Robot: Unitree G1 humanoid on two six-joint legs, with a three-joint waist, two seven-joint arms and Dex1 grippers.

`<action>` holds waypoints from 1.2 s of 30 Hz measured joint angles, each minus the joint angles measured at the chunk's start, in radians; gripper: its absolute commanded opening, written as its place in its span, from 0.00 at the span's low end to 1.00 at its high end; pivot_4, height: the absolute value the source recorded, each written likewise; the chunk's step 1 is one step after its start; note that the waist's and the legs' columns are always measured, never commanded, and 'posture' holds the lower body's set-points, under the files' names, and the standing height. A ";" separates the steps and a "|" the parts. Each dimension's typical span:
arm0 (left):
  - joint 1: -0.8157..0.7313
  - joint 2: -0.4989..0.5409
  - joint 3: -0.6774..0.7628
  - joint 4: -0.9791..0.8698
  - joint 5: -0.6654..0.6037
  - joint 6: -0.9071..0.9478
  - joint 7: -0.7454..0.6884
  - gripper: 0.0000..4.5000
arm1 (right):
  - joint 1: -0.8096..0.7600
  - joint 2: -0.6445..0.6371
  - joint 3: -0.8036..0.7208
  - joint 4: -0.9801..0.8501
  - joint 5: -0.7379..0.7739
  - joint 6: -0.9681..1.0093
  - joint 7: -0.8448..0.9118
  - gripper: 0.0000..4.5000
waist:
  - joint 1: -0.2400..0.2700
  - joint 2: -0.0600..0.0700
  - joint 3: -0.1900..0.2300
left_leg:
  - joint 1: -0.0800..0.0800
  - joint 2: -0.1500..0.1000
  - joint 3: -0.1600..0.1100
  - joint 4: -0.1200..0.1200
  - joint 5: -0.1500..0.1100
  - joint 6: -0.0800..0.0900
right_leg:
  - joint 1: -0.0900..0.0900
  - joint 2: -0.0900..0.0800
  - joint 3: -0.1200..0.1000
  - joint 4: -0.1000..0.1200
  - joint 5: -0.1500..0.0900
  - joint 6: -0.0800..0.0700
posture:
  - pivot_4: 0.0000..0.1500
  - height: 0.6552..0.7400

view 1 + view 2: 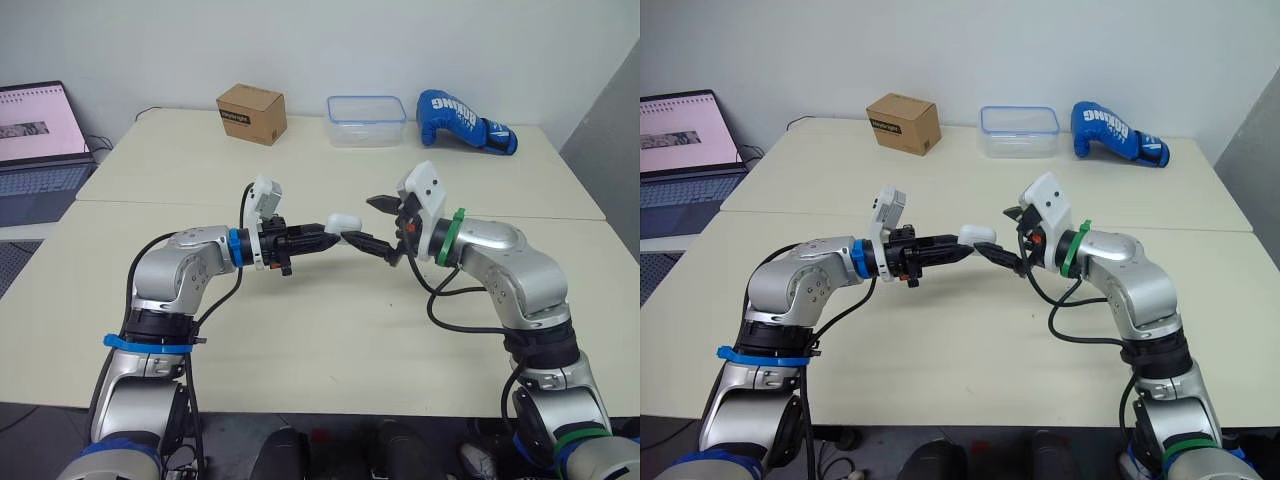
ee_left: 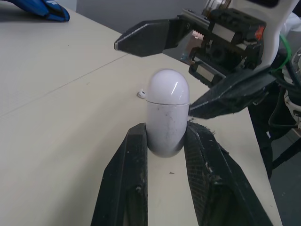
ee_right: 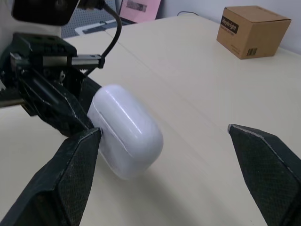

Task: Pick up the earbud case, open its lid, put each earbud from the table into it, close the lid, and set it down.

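Note:
My gripper will push the lid (image 3: 130,117) up, and the lid will swing back and stay open, because a thin seam (image 3: 112,130) runs along the white earbud case.
The white earbud case (image 1: 343,221) hangs above the middle of the table, lid closed, with my left gripper (image 1: 328,232) shut on its lower half (image 2: 164,127). My right gripper (image 1: 366,220) faces it from the right and is open. One of its fingertips (image 2: 197,106) rests at the case's lid seam, touching or nearly so; the other fingertip (image 2: 123,44) stands apart beyond the lid. The right wrist view has the case (image 3: 124,129) beside one finger (image 3: 77,160). A small white earbud (image 2: 140,94) lies on the table beneath.
Along the table's far edge stand a cardboard box (image 1: 251,113), a clear plastic container (image 1: 366,120) and a blue boxing glove (image 1: 465,120). An open laptop (image 1: 35,150) sits off to the far left. A seam (image 1: 160,201) runs across the table behind the grippers.

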 measured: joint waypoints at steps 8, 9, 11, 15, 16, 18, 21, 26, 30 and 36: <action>0.025 -0.009 -0.015 -0.008 0.000 -0.030 0.005 0.16 | -0.023 0.037 -0.181 0.048 0.125 0.145 -0.121 0.99 | 0.004 0.000 0.000 | 0.000 0.000 0.000 0.000 0.000 0.000 | 0.000 -0.001 0.000 0.000 0.000 0.000 | 1.00 1.00; 0.025 -0.020 -0.010 -0.007 0.002 -0.053 0.018 0.16 | -0.023 0.028 -0.183 0.048 0.129 0.150 -0.121 0.99 | 0.004 0.000 0.000 | 0.000 0.000 0.000 0.000 -0.001 0.001 | 0.000 -0.001 0.000 0.000 0.000 0.000 | 1.00 1.00; 0.024 -0.072 0.008 0.006 0.027 -0.153 0.075 0.16 | -0.013 -0.041 -0.157 0.047 0.117 0.135 -0.099 0.99 | 0.012 0.000 0.000 | 0.000 -0.001 0.000 0.000 -0.002 0.003 | 0.001 -0.002 0.000 -0.001 0.000 0.000 | 1.00 1.00; 0.025 -0.159 0.057 0.077 0.128 -0.403 0.254 0.16 | 0.091 -0.194 -0.067 0.061 0.049 0.035 -0.015 0.99 | 0.023 0.000 0.000 | 0.001 -0.002 0.000 0.000 -0.002 0.004 | 0.002 -0.002 0.000 -0.002 0.000 0.000 | 1.00 1.00; 0.026 -0.181 0.067 0.083 0.150 -0.451 0.295 0.16 | 0.126 -0.229 -0.042 0.064 0.032 0.003 0.011 0.99 | 0.024 0.000 0.000 | 0.000 -0.002 0.000 0.000 -0.002 0.004 | 0.002 -0.002 0.000 -0.002 0.000 0.000 | 1.00 1.00; 0.038 -0.232 0.084 0.078 0.179 -0.522 0.384 0.16 | 0.212 -0.292 0.007 0.073 -0.003 -0.063 0.067 0.99 | 0.026 0.000 0.000 | 0.001 -0.002 0.000 0.000 -0.002 0.004 | 0.004 -0.002 -0.001 -0.003 0.000 0.000 | 1.00 1.00; 0.083 -0.265 0.083 0.051 0.196 -0.548 0.454 0.16 | 0.292 -0.308 0.051 0.119 -0.038 -0.123 0.103 0.99 | 0.022 0.001 0.000 | 0.003 -0.001 0.000 0.000 -0.003 0.005 | 0.006 -0.002 0.000 -0.003 0.000 0.000 | 1.00 1.00; 0.147 -0.265 0.060 -0.019 0.210 -0.550 0.481 0.16 | 0.313 -0.324 0.066 0.177 -0.098 -0.197 0.101 0.99 | 0.020 0.001 0.000 | 0.006 0.001 -0.001 0.000 -0.002 0.005 | 0.007 0.000 -0.002 -0.002 0.000 0.000 | 1.00 1.00; 0.163 -0.251 0.049 -0.040 0.219 -0.550 0.479 0.16 | 0.315 -0.318 0.071 0.215 -0.123 -0.215 0.098 0.91 | 0.023 0.001 0.000 | 0.006 0.000 -0.001 0.000 -0.002 0.005 | 0.009 0.000 -0.002 -0.003 0.000 0.000 | 1.00 1.00; 0.159 -0.241 0.049 -0.039 0.220 -0.557 0.478 0.16 | 0.301 -0.296 0.073 0.251 -0.134 -0.220 0.091 0.46 | 0.024 0.001 0.000 | 0.007 -0.001 -0.002 0.000 -0.002 0.005 | 0.010 0.000 -0.002 -0.004 0.000 0.000 | 1.00 1.00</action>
